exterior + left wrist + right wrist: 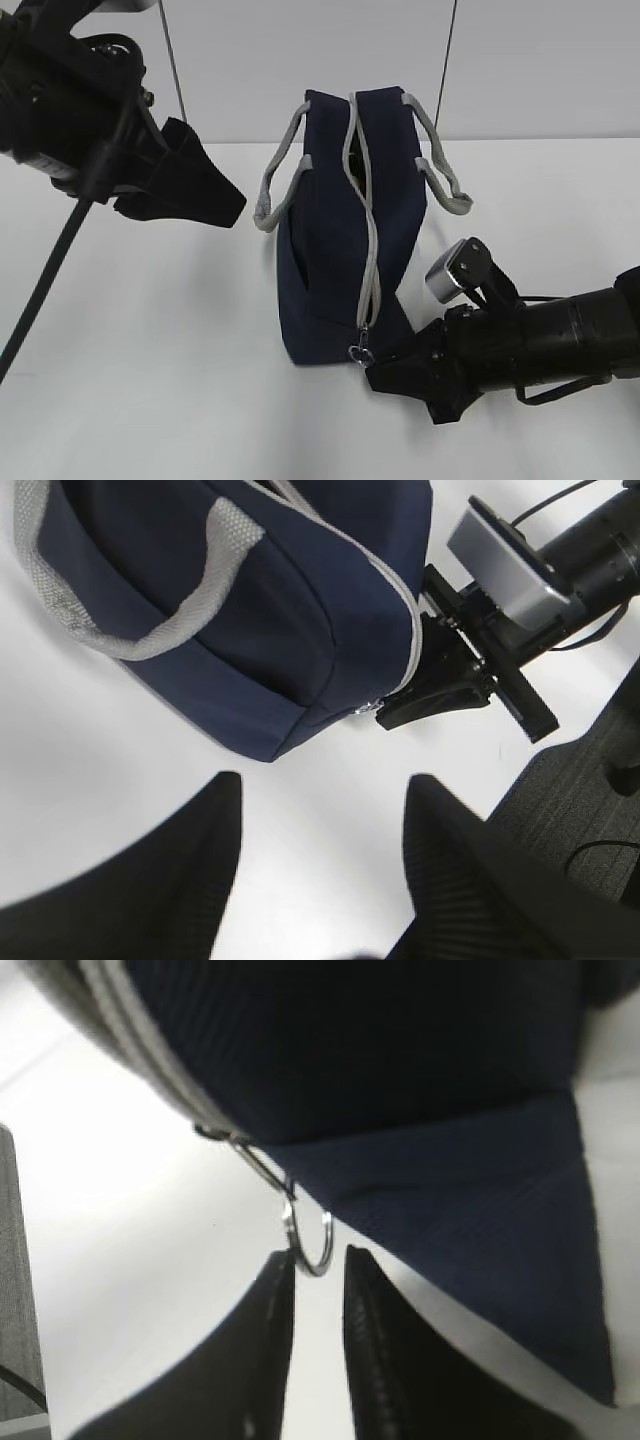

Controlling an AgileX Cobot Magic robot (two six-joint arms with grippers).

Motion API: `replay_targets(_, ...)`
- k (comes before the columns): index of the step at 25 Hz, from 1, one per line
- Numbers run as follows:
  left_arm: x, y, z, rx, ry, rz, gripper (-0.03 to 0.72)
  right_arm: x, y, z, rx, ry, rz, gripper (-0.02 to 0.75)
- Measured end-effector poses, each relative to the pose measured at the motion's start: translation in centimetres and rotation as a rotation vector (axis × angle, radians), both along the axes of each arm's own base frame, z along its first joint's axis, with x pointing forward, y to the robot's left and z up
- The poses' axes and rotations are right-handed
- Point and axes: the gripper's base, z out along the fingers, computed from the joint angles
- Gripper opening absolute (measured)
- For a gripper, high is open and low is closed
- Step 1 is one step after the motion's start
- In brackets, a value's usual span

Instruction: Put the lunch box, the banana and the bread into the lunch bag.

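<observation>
The ring pull (316, 1252) hangs loose between my right gripper's open fingers. Next, I grip the ring pull first and then pull it up along the gaping zipper (358, 168).
The navy lunch bag (335, 230) stands upright mid-table, its grey zipper (372, 262) open along the top. The ring pull (361, 353) hangs at the bag's near end. My right gripper (385, 378) lies low on the table at that end. In the right wrist view its jaws stand a narrow gap apart (318, 1257), and the ring pull (308, 1235) dips between the fingertips without being clamped. My left gripper (215, 205) is open and empty, raised at the left of the bag (250, 610). The lunch box, banana and bread are out of view.
Grey webbing handles (272, 195) (442, 175) hang down both sides of the bag. The white table (150, 380) spreads around it. Two thin cables (172, 60) hang behind. The right arm's camera housing (505, 565) sits close by the bag's end.
</observation>
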Motion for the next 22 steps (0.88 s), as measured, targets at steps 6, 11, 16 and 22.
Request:
replay_targets(6,0.00,0.00,0.00,0.000,0.000,0.000,0.368,-0.04,0.14,0.20,0.026,-0.005,0.008,0.216)
replay_targets(11,0.00,0.00,0.00,0.000,0.000,0.000,0.362,-0.10,0.26,0.39,0.045,-0.022,0.026,0.220)
replay_targets(16,0.00,0.00,0.00,0.000,0.000,0.000,0.361,-0.10,0.26,0.39,0.043,-0.030,0.031,0.220)
replay_targets(22,0.00,0.00,0.00,0.000,0.000,0.000,0.361,-0.06,0.20,0.29,0.028,-0.036,0.031,0.052)
